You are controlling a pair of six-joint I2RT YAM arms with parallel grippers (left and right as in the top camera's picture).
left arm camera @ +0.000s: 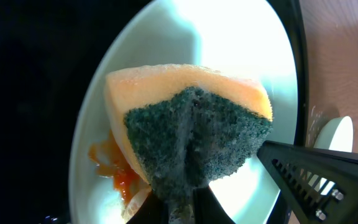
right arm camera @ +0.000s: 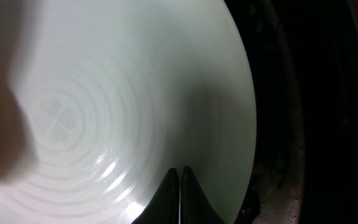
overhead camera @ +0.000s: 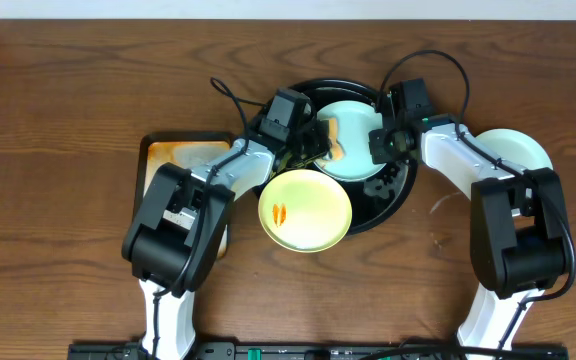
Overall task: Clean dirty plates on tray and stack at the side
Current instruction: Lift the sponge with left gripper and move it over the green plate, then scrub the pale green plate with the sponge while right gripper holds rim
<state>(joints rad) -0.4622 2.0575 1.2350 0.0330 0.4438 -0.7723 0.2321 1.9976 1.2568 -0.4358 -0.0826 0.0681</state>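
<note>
Next, I wipe back across an orange smear [left arm camera: 114,167] with my left gripper, toward the rim [left arm camera: 76,168] opposite my right gripper, because the smear is still there beside the sponge on the blue-green plate.
A pale blue-green plate [overhead camera: 356,130] lies in the round black tray [overhead camera: 400,185]. My left gripper [overhead camera: 313,142] is shut on a yellow sponge with a dark green scrub side [left arm camera: 191,124] and presses it on this plate [left arm camera: 241,37], beside an orange smear [left arm camera: 114,165]. My right gripper [overhead camera: 381,140] is shut on nothing, the jaws [right arm camera: 179,177]' tips at the same plate's face, inside its rim [right arm camera: 135,93]. A pale yellow plate [overhead camera: 308,212] with an orange smear [overhead camera: 280,212] overlaps the tray's front left rim. A second blue-green plate [overhead camera: 516,150] lies on the table at the right.
A rectangular rust-stained metal tray [overhead camera: 178,155] lies left of the black tray, partly under my left arm. The black tray's wet floor [right arm camera: 303,124] shows in the right wrist view. The table is dark wood [overhead camera: 68,100].
</note>
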